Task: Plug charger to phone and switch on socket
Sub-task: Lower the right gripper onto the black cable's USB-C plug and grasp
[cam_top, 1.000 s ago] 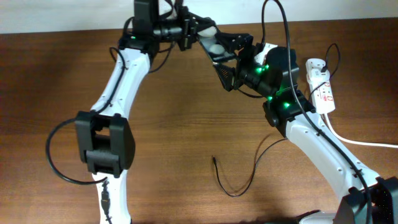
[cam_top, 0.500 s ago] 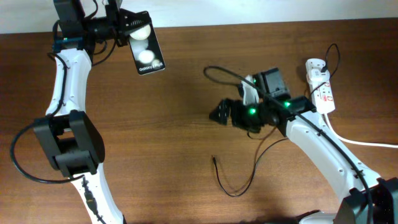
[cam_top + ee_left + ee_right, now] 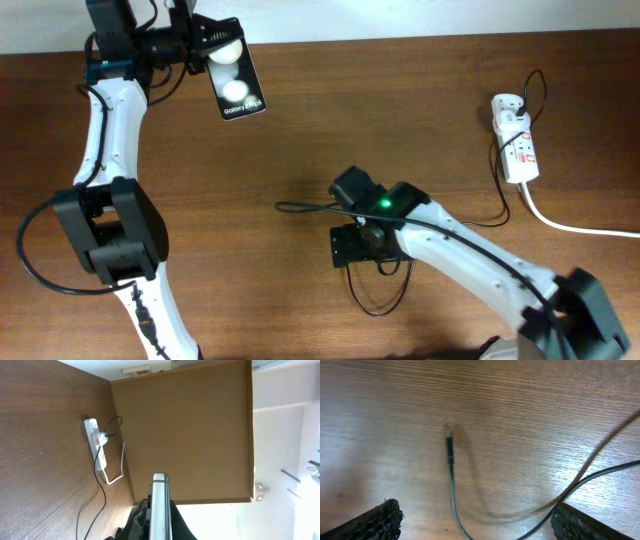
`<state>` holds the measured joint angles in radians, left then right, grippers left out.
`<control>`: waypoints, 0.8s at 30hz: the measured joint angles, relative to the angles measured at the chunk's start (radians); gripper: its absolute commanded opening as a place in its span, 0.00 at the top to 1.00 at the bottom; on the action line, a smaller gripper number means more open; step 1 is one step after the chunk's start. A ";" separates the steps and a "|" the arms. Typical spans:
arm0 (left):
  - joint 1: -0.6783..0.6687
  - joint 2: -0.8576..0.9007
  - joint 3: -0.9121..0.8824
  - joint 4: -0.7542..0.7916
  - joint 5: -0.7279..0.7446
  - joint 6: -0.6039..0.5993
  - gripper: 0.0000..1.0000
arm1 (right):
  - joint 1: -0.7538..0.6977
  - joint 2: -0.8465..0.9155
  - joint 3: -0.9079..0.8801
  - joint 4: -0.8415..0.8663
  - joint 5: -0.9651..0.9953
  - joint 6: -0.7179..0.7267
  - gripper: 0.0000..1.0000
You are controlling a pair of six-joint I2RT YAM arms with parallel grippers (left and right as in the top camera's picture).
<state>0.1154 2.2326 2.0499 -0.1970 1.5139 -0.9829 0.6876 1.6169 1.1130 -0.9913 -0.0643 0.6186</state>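
Observation:
I expect the white socket strip to stay put when I carry the charger cable's plug tip to the phone, because the black charger cable curves slackly.
My left gripper is shut on the black phone and holds it in the air at the far left, screen up with two white glare spots. The left wrist view shows the phone edge-on between the fingers. The thin black charger cable loops on the table near the front; its plug tip lies flat, just ahead of my open, empty right gripper. In the overhead view the right gripper hovers over that tip. The white socket strip lies at the far right.
The socket's thick white cord runs off the right edge. The socket also shows in the left wrist view with the charger cable trailing from it. The right arm's own black cable arcs out to its left.
A second ago both grippers were together at the back centre. The left arm has carried the phone to the far left. The right arm has come down to the cable tip.

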 measured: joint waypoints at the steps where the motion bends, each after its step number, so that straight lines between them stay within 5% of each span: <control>1: 0.000 0.000 0.000 0.000 0.000 0.000 1.00 | 0.002 0.028 0.000 0.001 0.003 0.005 0.00; 13: 0.000 0.000 0.000 0.000 -0.003 0.000 1.00 | 0.099 0.163 0.000 0.037 0.016 0.088 0.10; 15: 0.000 0.000 0.000 0.000 -0.003 0.000 1.00 | 0.117 0.172 0.000 0.046 0.016 0.086 0.27; 24: 0.000 0.000 0.000 0.000 -0.003 0.000 1.00 | 0.118 0.222 0.000 0.070 0.019 0.089 0.37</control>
<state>0.1154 2.2326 2.0499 -0.1974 1.5112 -0.9829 0.8059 1.8385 1.1126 -0.9211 -0.0448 0.7071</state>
